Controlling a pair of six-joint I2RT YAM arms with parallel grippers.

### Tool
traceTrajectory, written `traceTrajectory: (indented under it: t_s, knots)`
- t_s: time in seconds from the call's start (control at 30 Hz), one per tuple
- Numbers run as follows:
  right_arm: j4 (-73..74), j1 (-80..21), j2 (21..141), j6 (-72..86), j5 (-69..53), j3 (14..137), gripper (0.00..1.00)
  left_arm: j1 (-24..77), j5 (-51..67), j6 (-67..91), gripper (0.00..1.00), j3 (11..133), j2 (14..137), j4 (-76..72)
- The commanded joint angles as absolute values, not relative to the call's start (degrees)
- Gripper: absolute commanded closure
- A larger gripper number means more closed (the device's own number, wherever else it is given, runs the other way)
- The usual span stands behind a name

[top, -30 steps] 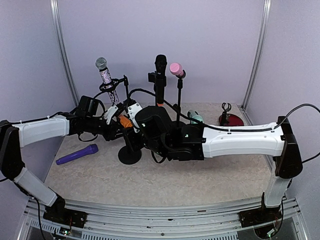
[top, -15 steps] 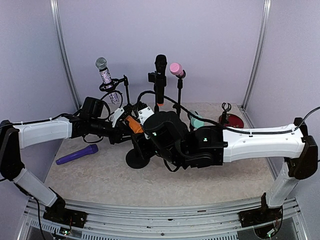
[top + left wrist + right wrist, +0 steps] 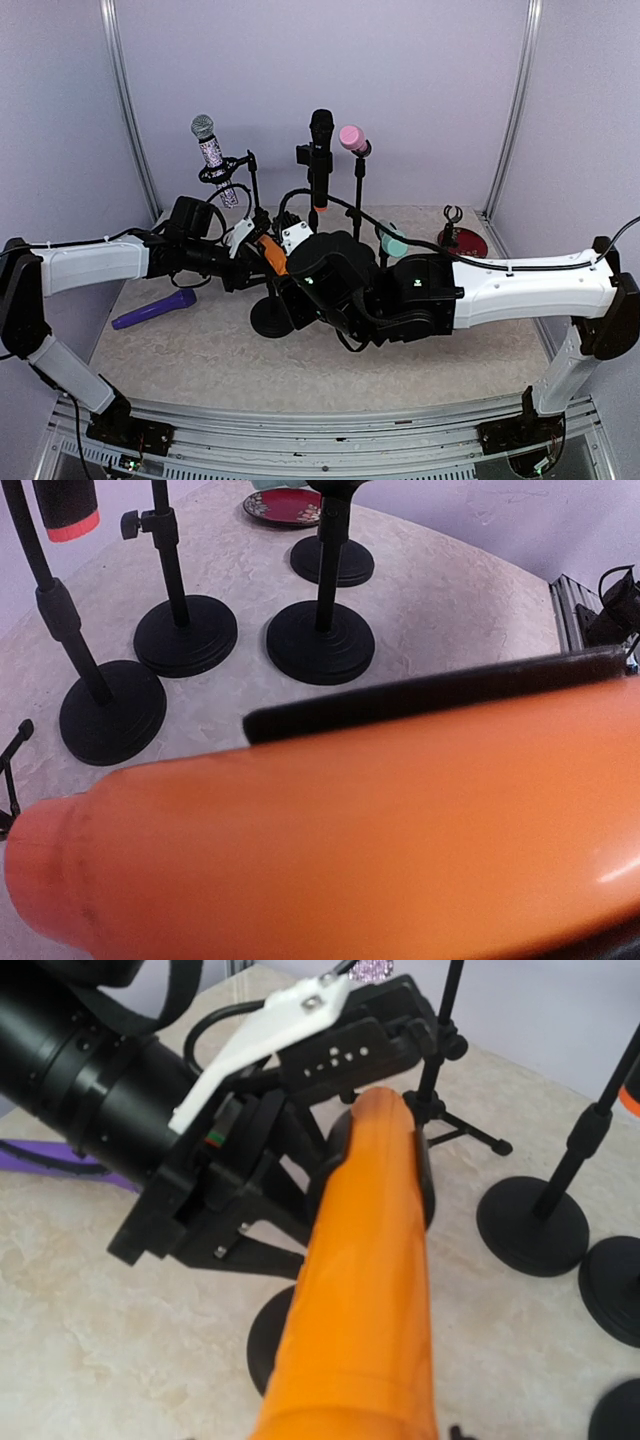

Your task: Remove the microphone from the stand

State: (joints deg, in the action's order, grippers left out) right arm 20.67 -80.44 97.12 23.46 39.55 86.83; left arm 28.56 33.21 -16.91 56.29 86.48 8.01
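Note:
The orange microphone's far end [image 3: 384, 1112] is still in the clip of the stand that my left gripper holds, so my right gripper should pull it free and turn it toward the purple microphone [image 3: 155, 308] before my left gripper takes it.
The orange microphone [image 3: 272, 255] lies tilted above the round black base of its stand [image 3: 266, 319], left of the table's middle. It fills the left wrist view [image 3: 350, 830] and runs up the right wrist view [image 3: 370, 1290] from the bottom edge. My left gripper [image 3: 248, 252] comes in from the left and is shut on the stand; the stand's clip is on both sides of the microphone's far end. My right gripper [image 3: 302, 278] reaches in from the right and is shut on the microphone's body. The stand's base [image 3: 268, 1340] shows under the microphone.
Behind stand a glittery silver microphone [image 3: 208, 150], a black one [image 3: 320, 150] and a pink one [image 3: 350, 138] on stands. A purple microphone [image 3: 155, 308] lies at the left. A teal microphone [image 3: 392, 240] and a red plate [image 3: 462, 240] sit at the back right. Black bases [image 3: 320, 640] crowd the back.
Both grippers, the orange microphone and its stand base have shifted to the right. The right arm's elbow has swung out toward the right wall.

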Motion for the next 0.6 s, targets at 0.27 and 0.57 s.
traceTrajectory:
  t_s: [0.27,0.57]
  knots:
    - [32.9,-88.4,84.7,25.9,38.5,87.2,1.00,21.2,15.7,-15.2,1.00,54.9,90.5,9.3]
    - [37.9,-88.7,84.8,27.7,37.0,89.3,1.00,21.5,26.6,-21.7,0.07,58.7,87.3,18.5]
